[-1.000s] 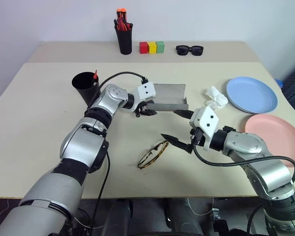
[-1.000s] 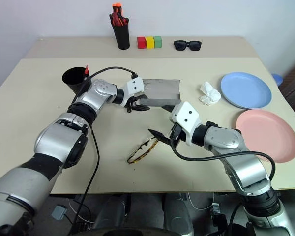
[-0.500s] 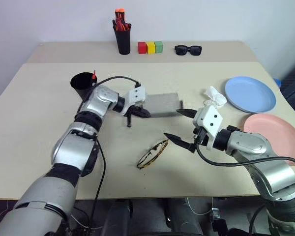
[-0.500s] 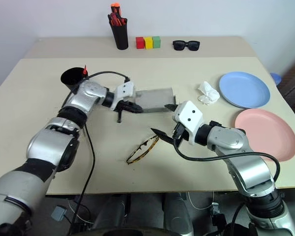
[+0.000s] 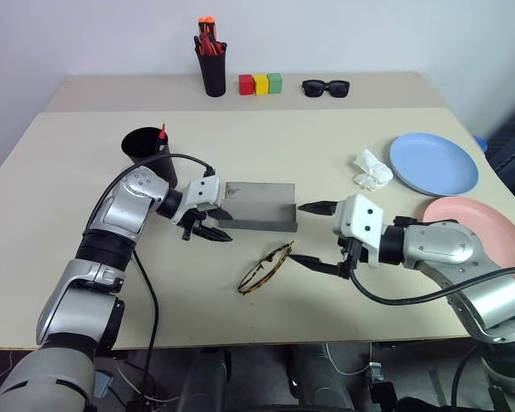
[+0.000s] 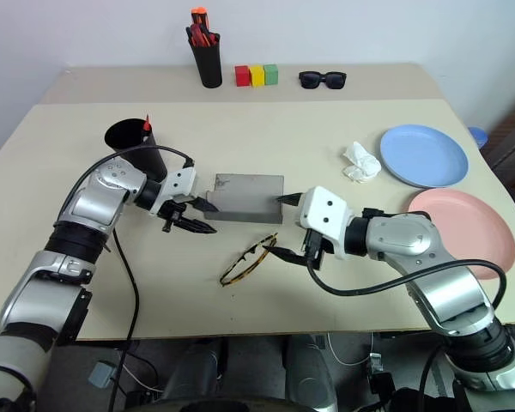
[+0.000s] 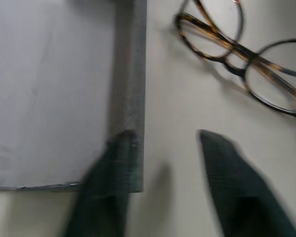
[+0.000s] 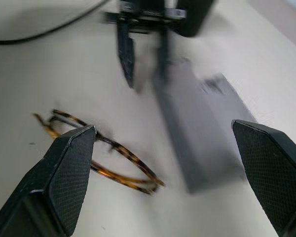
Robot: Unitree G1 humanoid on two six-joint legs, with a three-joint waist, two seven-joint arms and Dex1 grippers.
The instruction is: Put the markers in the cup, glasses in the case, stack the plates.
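The brown tortoiseshell glasses [image 5: 265,268] are standing on edge in a narrow loop [image 8: 119,164]. They will fall over and show their lenses when I pull their rim.
The grey case [image 5: 256,204] lies flat at mid-table. My left gripper [image 5: 215,222] is at its left end, open. In the left wrist view one of its fingers [image 7: 113,168] overlaps the case's edge [image 7: 128,98] and the other rests over bare table. The brown tortoiseshell glasses [image 5: 266,268] lie just in front of the case. My right gripper [image 5: 312,234] hovers to their right, wide open and empty. A red marker [image 5: 163,131] stands in the black cup [image 5: 144,146]. The blue plate [image 5: 433,163] and the pink plate [image 5: 481,236] lie side by side at the right.
A crumpled white tissue [image 5: 371,169] lies left of the blue plate. At the back stand a black holder of orange-red markers [image 5: 212,69], three coloured blocks [image 5: 259,83] and black sunglasses [image 5: 325,87]. A black cable loops over my left arm.
My left gripper pulled the case nearer and to the left, then opened its jaws. The case now lies closer to the glasses. My right gripper stayed wide open beside them.
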